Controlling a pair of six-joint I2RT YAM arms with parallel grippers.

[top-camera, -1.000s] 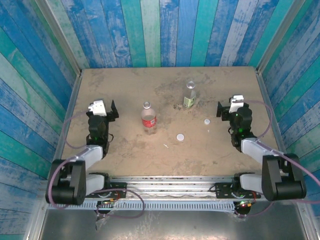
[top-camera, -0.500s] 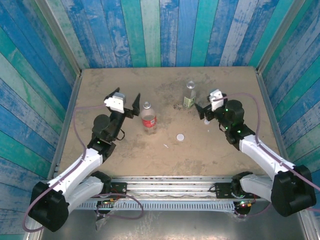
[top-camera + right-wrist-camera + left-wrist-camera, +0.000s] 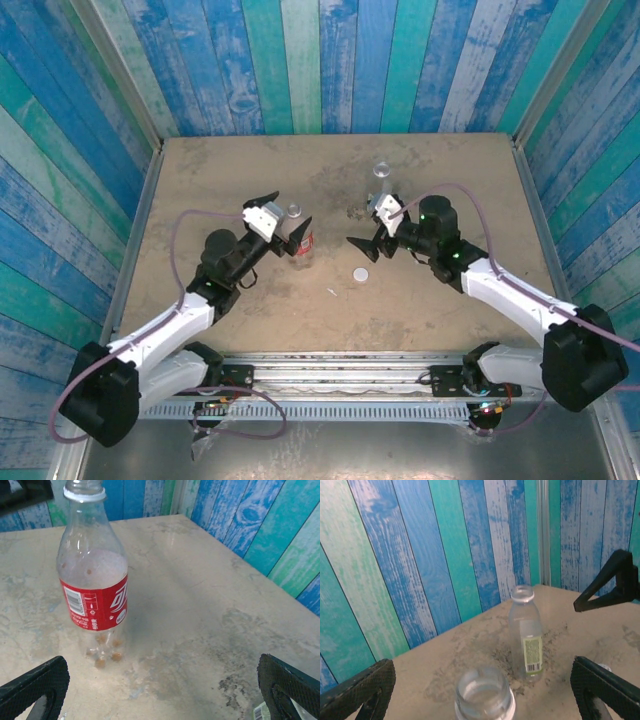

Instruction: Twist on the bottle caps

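My left gripper's fingers are open, with the red-label bottle's opening (image 3: 294, 211) halfway between them. I should go on down until they are on either side of the red label (image 3: 307, 243) before I close them.
The red-label bottle (image 3: 298, 240) stands upright with an open mouth, left of the table's middle. My left gripper (image 3: 288, 212) is open, and the bottle's neck (image 3: 483, 692) is low between its fingers (image 3: 360, 690). The green-label bottle (image 3: 381, 180) stands upright and uncapped further back (image 3: 526, 632). My right gripper (image 3: 366, 232) is open beside and in front of it, facing the red-label bottle (image 3: 92, 580) with bare table between its fingers (image 3: 290, 690). One white bottle cap (image 3: 360, 273) lies flat on the table, in front of both grippers.
The sandy tabletop (image 3: 250, 300) is walled on three sides by blue and green planks (image 3: 330, 60). A small pale scrap (image 3: 332, 292) lies near the cap. Both arms reach inward, and their fingertips come close together over the middle.
Both arms have swung in from the table's sides to the middle. The left gripper reached the red-label bottle's neck, and the right arm now covers the smaller cap.
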